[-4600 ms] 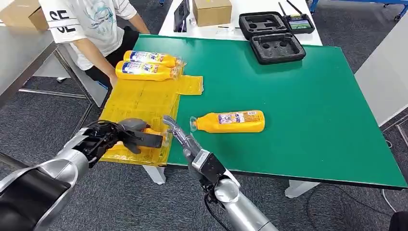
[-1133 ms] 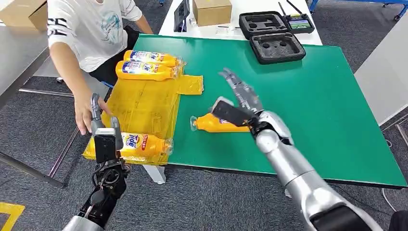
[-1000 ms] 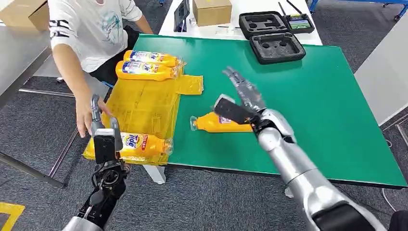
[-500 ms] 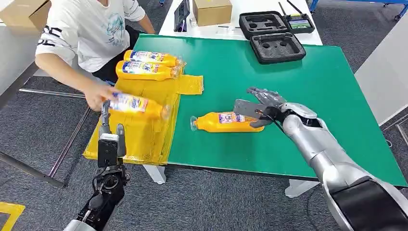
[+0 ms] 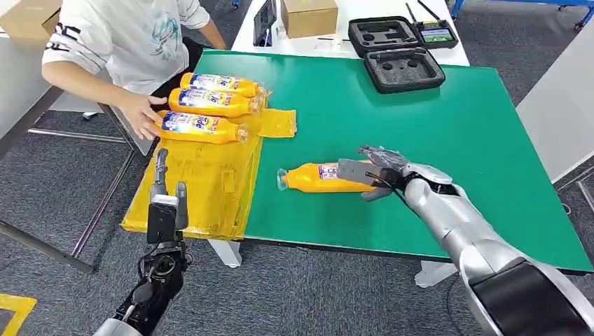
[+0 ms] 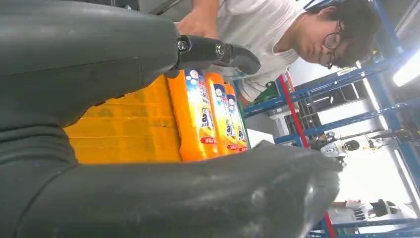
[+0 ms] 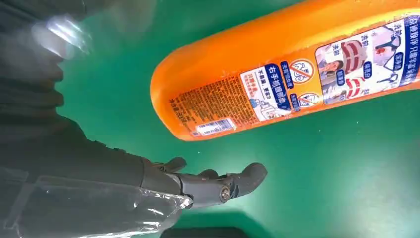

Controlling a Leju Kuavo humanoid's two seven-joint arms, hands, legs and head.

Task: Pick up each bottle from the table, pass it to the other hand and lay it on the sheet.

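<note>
My right hand is hovering at the bottle's base end (image 7: 173, 99). The orange bottle (image 5: 323, 178) will tip up with its clear cap at the top when I lift it.
An orange bottle (image 5: 329, 178) lies on its side on the green table (image 5: 434, 119), cap toward the yellow sheet (image 5: 203, 175). My right hand (image 5: 375, 171) hovers at its base end with fingers spread. In the right wrist view the bottle (image 7: 277, 69) is a little apart from my fingers (image 7: 218, 186). My left hand (image 5: 164, 203) stands upright and empty at the sheet's near edge. Three more bottles (image 5: 213, 102) lie side by side at the sheet's far end, also seen in the left wrist view (image 6: 195, 114). A person's hand (image 5: 143, 115) rests on the nearest one (image 5: 199, 127).
The person (image 5: 126, 35) sits at the table's far left corner. A black foam case (image 5: 399, 52) lies at the back of the green table. A cardboard box (image 5: 308, 15) stands on the white table behind. The table's front edge runs just below my right forearm.
The person carried the bottle from the sheet's near end up beside the other two. My right hand came down from above the table to the lying bottle's base. My left hand let go of that bottle and rose.
</note>
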